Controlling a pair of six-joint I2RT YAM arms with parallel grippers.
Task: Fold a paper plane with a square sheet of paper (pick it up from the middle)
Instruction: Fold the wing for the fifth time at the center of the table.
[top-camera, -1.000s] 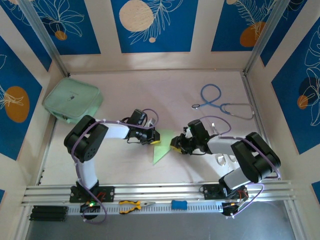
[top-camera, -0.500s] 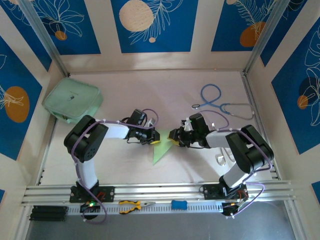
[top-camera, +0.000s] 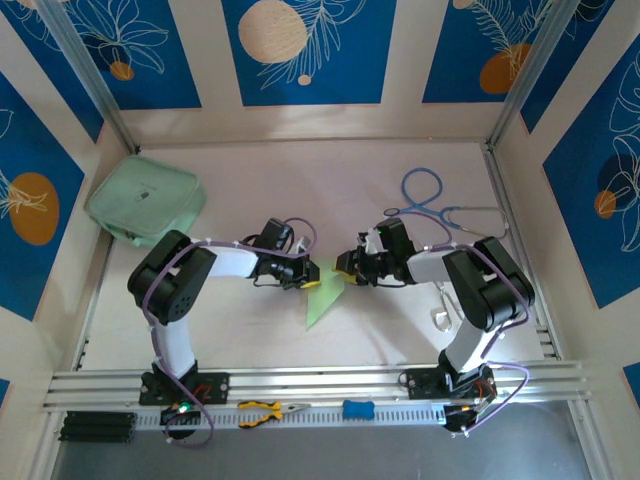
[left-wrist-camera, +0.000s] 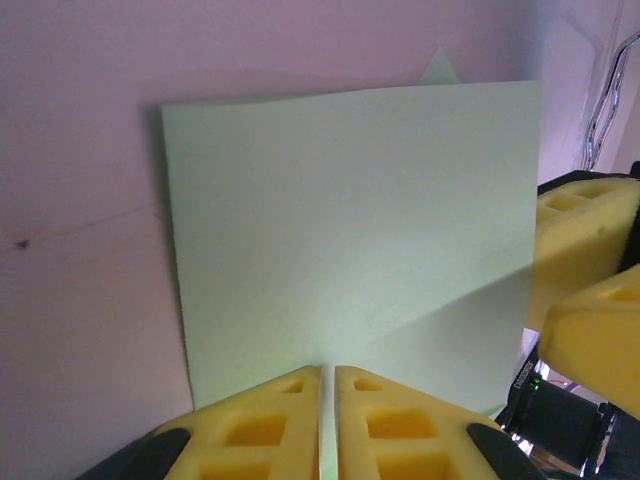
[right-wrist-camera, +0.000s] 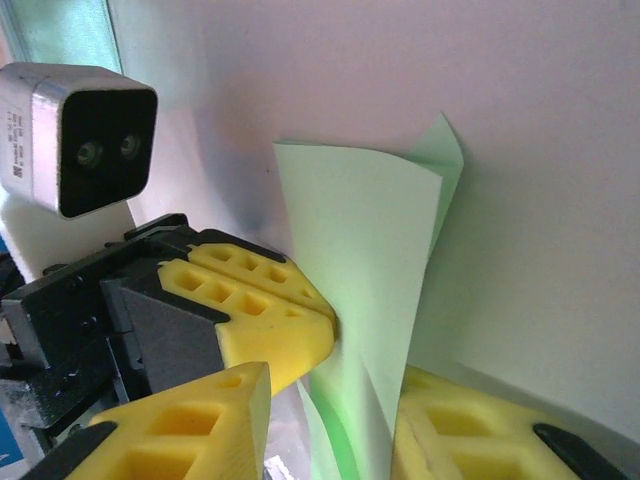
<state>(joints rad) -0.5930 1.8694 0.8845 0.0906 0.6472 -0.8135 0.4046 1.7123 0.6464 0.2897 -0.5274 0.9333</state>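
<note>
Both of the robot's grippers are crowded at the back end of the folded sheet (top-camera: 332, 270) while the sheet's front point is free, so the left gripper should move around and pinch the front point (top-camera: 310, 322).
The square sheet of paper (top-camera: 322, 302) is light green and folded, with one flap lifted off the table at mid-table. My left gripper (top-camera: 308, 277) is shut, with its tips against the paper's face; in the left wrist view the yellow pads (left-wrist-camera: 270, 420) stand in front of the paper (left-wrist-camera: 350, 220), not pinching it. My right gripper (top-camera: 345, 268) faces it from the right, close by. In the right wrist view the raised flap (right-wrist-camera: 370, 240) runs between my right gripper's (right-wrist-camera: 335, 385) spread yellow fingers, nearer the right one, so it is open. The left gripper's fingers (right-wrist-camera: 265, 305) press the flap from the left.
A mint-green zip pouch (top-camera: 145, 205) lies at the back left. A blue stethoscope (top-camera: 440, 205) lies at the back right, close behind the right arm. Yellow-handled pliers (top-camera: 268, 409) and a small blue object (top-camera: 358, 409) rest on the front rail.
The right gripper has moved left and slightly back, up to the raised paper beside the left gripper. The left arm and the paper have held still.
</note>
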